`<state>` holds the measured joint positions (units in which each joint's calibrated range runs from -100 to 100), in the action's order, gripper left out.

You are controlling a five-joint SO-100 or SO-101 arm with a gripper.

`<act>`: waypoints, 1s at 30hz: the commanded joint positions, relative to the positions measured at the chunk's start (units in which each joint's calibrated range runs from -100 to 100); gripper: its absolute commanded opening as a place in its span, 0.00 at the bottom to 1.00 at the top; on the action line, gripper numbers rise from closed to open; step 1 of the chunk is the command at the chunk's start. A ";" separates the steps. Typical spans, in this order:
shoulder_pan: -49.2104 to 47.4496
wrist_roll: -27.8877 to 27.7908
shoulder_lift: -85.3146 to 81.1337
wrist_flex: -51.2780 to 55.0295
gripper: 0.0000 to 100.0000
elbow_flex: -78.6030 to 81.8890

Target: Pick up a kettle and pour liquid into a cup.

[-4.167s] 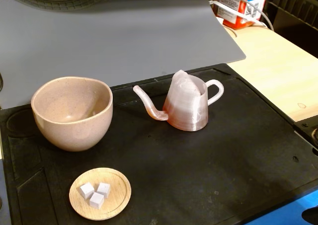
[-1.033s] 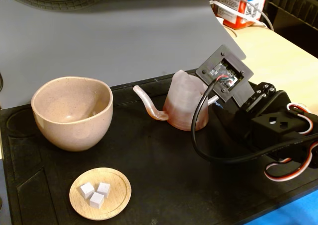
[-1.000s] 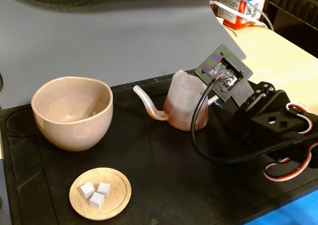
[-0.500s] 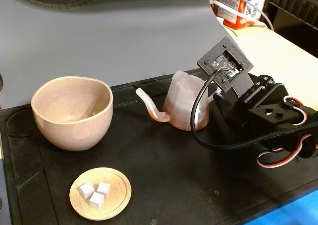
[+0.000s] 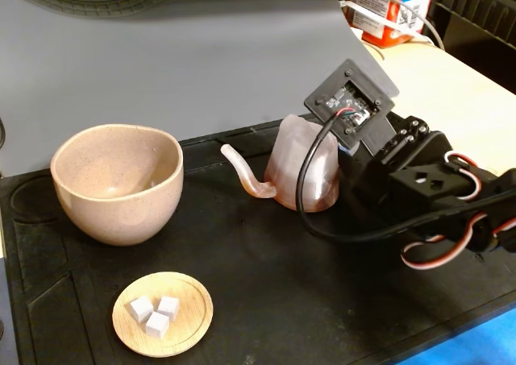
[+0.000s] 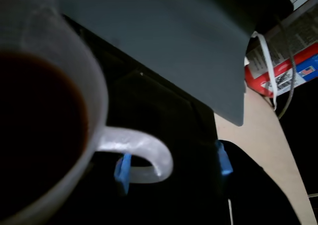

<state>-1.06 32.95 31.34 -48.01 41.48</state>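
The reddish tint (image 5: 318, 202) sits low in the kettle (image 5: 300, 165), so I expect the liquid to make just a shallow pool in the cup when I pour.
The kettle (image 5: 302, 172) stands upright on the black mat (image 5: 266, 300) with its spout (image 5: 246, 176) pointing left toward the cup (image 5: 117, 184). The cup stands apart at the left, and its inside looks empty. In the wrist view the kettle's rim (image 6: 94, 101) is at the left, with dark reddish-brown liquid (image 6: 35, 135) inside. My gripper (image 6: 172, 166) is open. Its blue fingertips (image 6: 122, 170) sit on either side of the loop handle (image 6: 149, 148), and the left one is close to it. In the fixed view a blue fingertip shows just below the wrist camera board (image 5: 351, 103).
A small wooden dish (image 5: 197, 325) with three white cubes lies at the front left of the mat. A grey board (image 5: 201, 51) stands behind. A red and white carton (image 5: 391, 6) sits on the wooden table at the back right. My arm (image 5: 427, 192) takes up the mat's right side.
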 commanded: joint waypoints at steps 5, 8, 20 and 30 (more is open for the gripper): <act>0.79 -0.18 -0.96 -0.89 0.20 -2.01; 2.01 -0.12 -0.53 -4.95 0.20 -1.37; 1.70 -0.02 -0.28 -5.47 0.01 -1.37; 0.03 2.34 -6.93 -4.69 0.01 1.08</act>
<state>-0.23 34.99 31.16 -52.12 41.58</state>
